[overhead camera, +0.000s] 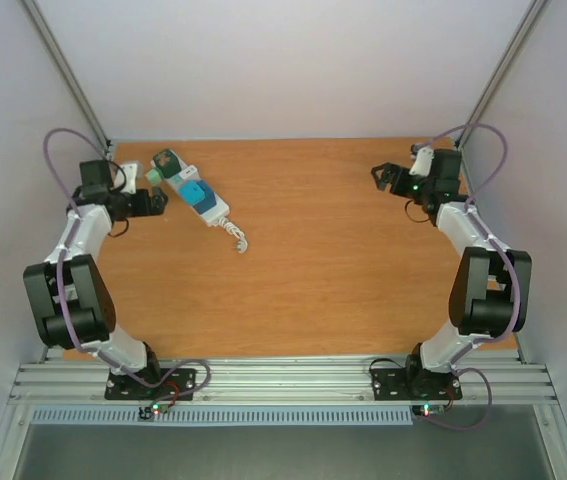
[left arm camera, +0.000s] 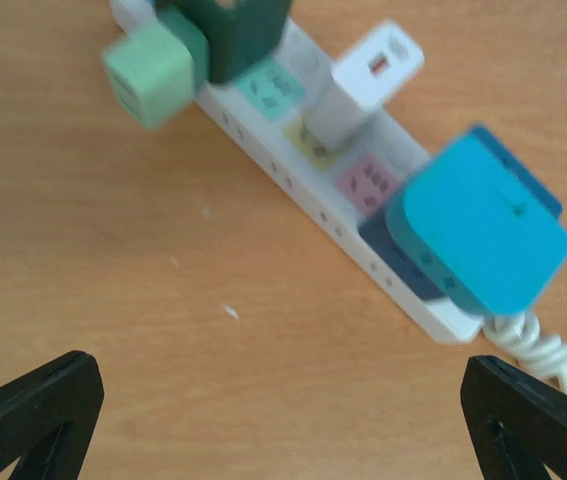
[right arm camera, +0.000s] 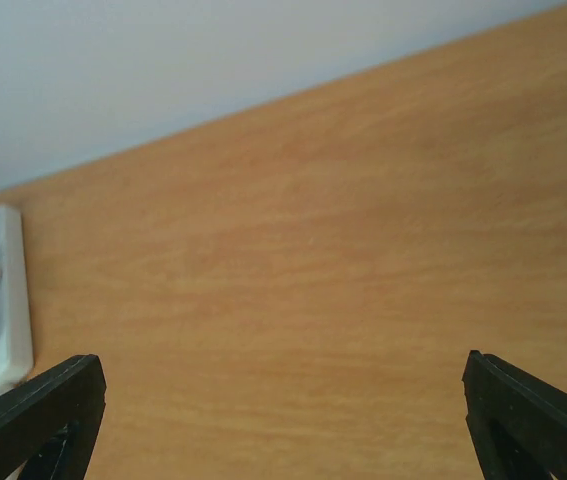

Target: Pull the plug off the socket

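I should move my right gripper over open wood next until it closes around the cord point(overhead camera: 228, 226), as the curly white cord lies free at the socket's near end point(overhead camera: 217, 213).
The socket point(overhead camera: 199, 195) is a long white power strip lying diagonally at the far left of the table, with a curly white cord point(overhead camera: 236, 238) at its near end. In the left wrist view the socket point(left arm camera: 315, 205) carries a dark green plug point(left arm camera: 235, 30), a light green cube plug point(left arm camera: 150, 68), a white charger point(left arm camera: 361, 92) and a large cyan plug point(left arm camera: 483, 235). My left gripper point(overhead camera: 156, 198) is open and empty just left of the strip; its fingertips point(left arm camera: 33, 405) frame bare wood. My right gripper point(overhead camera: 381, 178) is open and empty at the far right.
The socket's end shows at the left edge of the right wrist view point(right arm camera: 3, 300). White walls close in the table on three sides, with metal poles point(overhead camera: 68, 80) at the back corners. The wooden table point(overhead camera: 343, 260) lies between the arms.
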Available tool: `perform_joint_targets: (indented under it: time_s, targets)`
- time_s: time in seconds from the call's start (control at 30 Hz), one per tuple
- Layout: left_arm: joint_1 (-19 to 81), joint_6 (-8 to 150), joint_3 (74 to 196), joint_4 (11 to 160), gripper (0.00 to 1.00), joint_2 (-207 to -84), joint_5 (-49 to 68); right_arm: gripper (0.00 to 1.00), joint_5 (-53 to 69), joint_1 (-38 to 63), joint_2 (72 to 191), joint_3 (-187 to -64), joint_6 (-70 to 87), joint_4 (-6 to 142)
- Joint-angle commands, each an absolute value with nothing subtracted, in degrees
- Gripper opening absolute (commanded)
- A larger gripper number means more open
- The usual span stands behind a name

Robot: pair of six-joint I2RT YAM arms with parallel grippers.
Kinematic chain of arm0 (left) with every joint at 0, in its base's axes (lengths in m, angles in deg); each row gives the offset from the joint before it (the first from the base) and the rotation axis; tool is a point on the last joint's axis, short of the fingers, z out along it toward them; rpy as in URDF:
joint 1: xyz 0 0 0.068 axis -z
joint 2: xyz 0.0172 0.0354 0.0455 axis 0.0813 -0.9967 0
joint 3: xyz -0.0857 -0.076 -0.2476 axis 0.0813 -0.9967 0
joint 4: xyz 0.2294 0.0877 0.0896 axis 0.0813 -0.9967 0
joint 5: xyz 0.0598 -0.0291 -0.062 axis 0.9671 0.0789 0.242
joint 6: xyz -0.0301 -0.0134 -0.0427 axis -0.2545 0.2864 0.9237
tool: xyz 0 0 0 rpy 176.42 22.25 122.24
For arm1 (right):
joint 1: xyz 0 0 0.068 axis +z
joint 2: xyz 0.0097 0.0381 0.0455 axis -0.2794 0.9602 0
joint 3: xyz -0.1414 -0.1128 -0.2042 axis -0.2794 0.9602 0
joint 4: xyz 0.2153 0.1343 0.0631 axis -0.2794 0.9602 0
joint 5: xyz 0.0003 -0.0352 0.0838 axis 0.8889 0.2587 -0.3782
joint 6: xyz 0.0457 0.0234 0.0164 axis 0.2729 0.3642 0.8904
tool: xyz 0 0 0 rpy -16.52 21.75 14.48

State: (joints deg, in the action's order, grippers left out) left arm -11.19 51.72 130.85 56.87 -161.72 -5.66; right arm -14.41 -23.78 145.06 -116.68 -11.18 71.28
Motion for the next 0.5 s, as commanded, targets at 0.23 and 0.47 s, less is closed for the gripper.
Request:
perform_joint_targets:
  time_s: [0.23, 0.47]
  targets:
    - [-4.30, 54.89, 114.60, 70.40, 1.00, -147.92, 2.85, 0.99, -8.18, -7.62, 145.13, -109.38, -15.23, 64.35]
    - [-3.18, 52.99, 112.17, 72.70, 1.00, -142.30, 3.70, 0.99, -5.89, 3.30, 149.33, -113.80, -18.43, 65.57]
